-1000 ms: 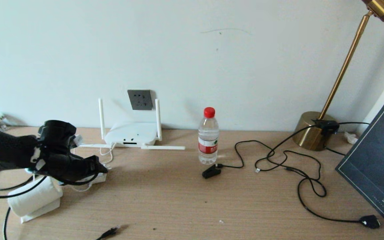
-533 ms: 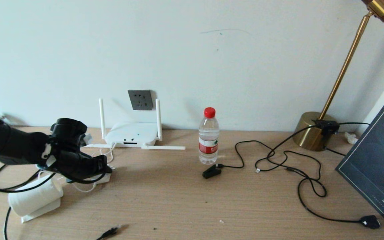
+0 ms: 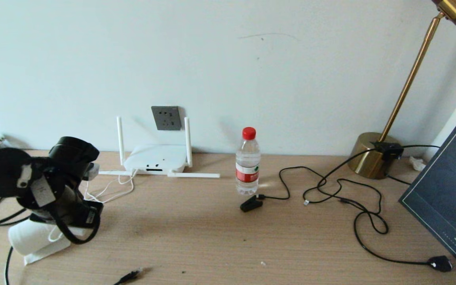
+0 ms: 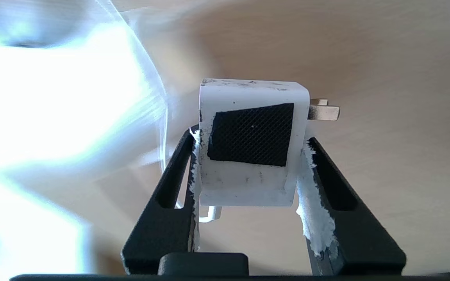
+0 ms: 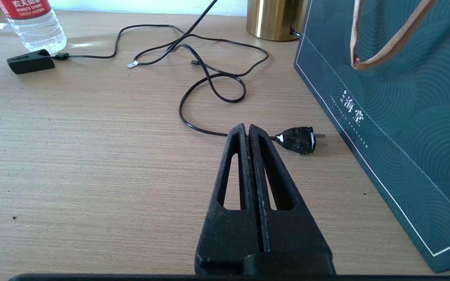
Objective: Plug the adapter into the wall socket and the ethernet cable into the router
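Observation:
The adapter's pins (image 4: 324,111) stick out past one finger of the robot's left gripper, so the robot should put the adapter down on the desk (image 3: 113,213) and take it from another side before plugging it in.
My left gripper (image 4: 252,136) is shut on the adapter (image 4: 248,183), a white cube with a dark meshed face whose metal prongs (image 4: 324,111) stick out sideways beyond one finger. In the head view that gripper (image 3: 85,215) points down at the desk's left, hiding the adapter; its thin white cord (image 3: 109,190) trails towards the router (image 3: 154,159). The dark grey wall socket (image 3: 166,118) sits on the wall just above the router. A black ethernet cable end (image 3: 130,275) lies at the desk's front edge. My right gripper (image 5: 248,130) is shut on nothing, low over the desk.
A white paper roll (image 3: 30,241) lies right beside the left gripper. A water bottle (image 3: 247,162), a black clip on a cable (image 3: 250,204), looping black cords (image 3: 354,206), a brass lamp (image 3: 370,158) and its plug (image 5: 301,139) fill the right, next to a dark teal bag (image 3: 445,198).
The left gripper has kept hold of the adapter, turned from pointing right to pointing down, and drawn back to the left with it. The white cord now lies in slack curves. The right arm stays still.

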